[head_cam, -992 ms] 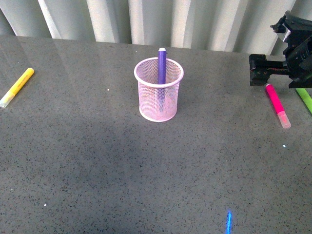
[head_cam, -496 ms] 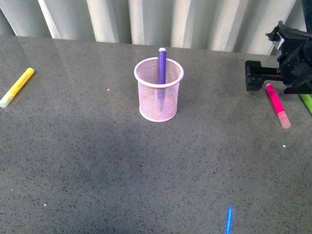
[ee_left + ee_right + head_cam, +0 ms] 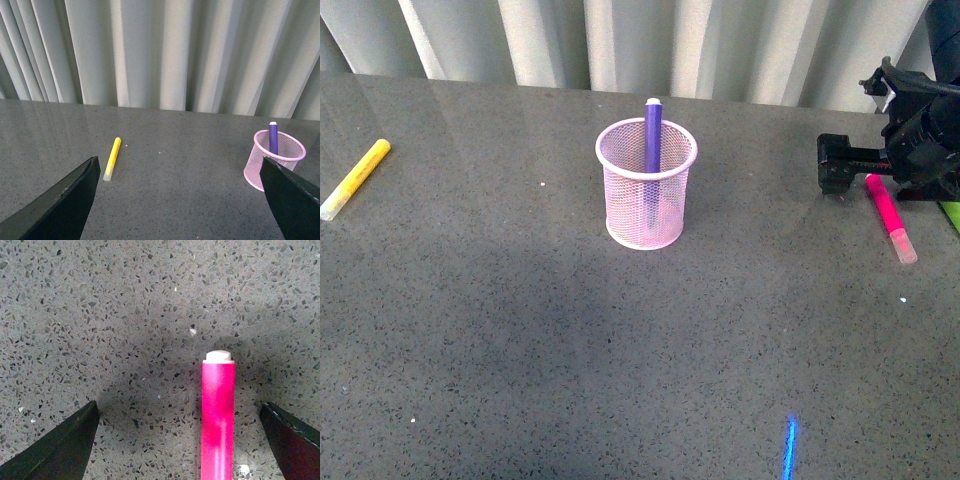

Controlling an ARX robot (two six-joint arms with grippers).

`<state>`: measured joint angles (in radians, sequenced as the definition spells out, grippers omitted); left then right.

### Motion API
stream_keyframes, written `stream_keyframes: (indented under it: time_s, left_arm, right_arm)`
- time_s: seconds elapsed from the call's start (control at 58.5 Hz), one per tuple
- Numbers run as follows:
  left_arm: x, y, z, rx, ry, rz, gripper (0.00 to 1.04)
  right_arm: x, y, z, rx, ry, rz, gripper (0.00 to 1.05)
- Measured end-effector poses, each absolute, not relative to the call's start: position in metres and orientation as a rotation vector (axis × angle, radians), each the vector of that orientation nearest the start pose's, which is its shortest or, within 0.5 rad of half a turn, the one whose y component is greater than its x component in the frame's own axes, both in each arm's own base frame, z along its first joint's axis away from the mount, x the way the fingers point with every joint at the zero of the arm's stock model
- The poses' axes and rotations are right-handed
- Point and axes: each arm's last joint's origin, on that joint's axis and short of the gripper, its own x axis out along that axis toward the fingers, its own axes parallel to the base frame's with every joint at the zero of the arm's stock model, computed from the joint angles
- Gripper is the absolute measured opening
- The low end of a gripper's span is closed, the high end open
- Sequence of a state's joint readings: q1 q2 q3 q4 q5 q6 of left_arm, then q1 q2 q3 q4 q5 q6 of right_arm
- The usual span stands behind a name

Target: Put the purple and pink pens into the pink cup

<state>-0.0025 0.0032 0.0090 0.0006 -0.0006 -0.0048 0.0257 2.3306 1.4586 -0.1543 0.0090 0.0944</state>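
The purple pen (image 3: pixel 273 137) sticks up above the pink cup's rim, so the pink pen (image 3: pixel 218 415) will stand with its white end sticking out when the robot puts it in.
The pink cup (image 3: pixel 646 195) stands upright mid-table, with the purple pen (image 3: pixel 652 135) standing in it and poking above the rim. On the table at the right lies the pink pen (image 3: pixel 888 215). My right gripper (image 3: pixel 860 172) is low over that pen's far end and open. In the right wrist view the pink pen (image 3: pixel 218 420) lies between the spread fingers (image 3: pixel 60 450), nearer one side and touched by neither. My left gripper (image 3: pixel 180 200) is open and holds nothing. Its view shows the pink cup (image 3: pixel 272 165) and purple pen (image 3: pixel 273 137) ahead to one side.
A yellow marker (image 3: pixel 355 178) lies at the far left of the grey speckled table (image 3: pixel 620 350). A green marker (image 3: pixel 951 212) shows at the right edge beside my right arm. Pale curtains (image 3: pixel 620 40) hang behind the table.
My right gripper has shifted a little left and toward the pink pen's far end. The cup, the purple pen and the pink pen have not moved.
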Motion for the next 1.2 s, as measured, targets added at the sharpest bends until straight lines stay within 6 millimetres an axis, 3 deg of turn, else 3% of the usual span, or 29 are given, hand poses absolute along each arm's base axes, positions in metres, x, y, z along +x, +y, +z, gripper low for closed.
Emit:
stream_keyframes:
  time_s: [0.103, 0.376, 0.564, 0.838, 0.958, 1.043, 1.197]
  left_arm:
    - [0.097, 0.0, 0.166, -0.005, -0.006, -0.002, 0.98]
    - [0.097, 0.0, 0.166, -0.005, -0.006, -0.002, 0.98]
    - [0.097, 0.0, 0.166, -0.005, -0.006, -0.002, 0.98]
    - [0.097, 0.0, 0.166, -0.005, -0.006, -0.002, 0.98]
    - [0.097, 0.0, 0.166, -0.005, -0.006, -0.002, 0.98]
    - [0.097, 0.0, 0.166, -0.005, -0.006, -0.002, 0.98]
    - [0.097, 0.0, 0.166, -0.005, -0.006, -0.002, 0.98]
  right_arm:
    - [0.458, 0.011, 0.062, 0.069, 1.024, -0.037, 0.96]
    - [0.462, 0.003, 0.061, 0.077, 1.026, -0.042, 0.39]
    - [0.461, 0.004, 0.059, 0.077, 1.011, -0.027, 0.13]
    - [0.449, 0.006, 0.059, 0.104, 0.949, 0.004, 0.12]
    - [0.436, 0.009, 0.065, 0.085, 0.827, 0.021, 0.12]
    - [0.427, 0.016, 0.085, 0.037, 0.669, 0.067, 0.12]
    - [0.411, 0.048, 0.15, -0.053, 0.298, 0.25, 0.12]
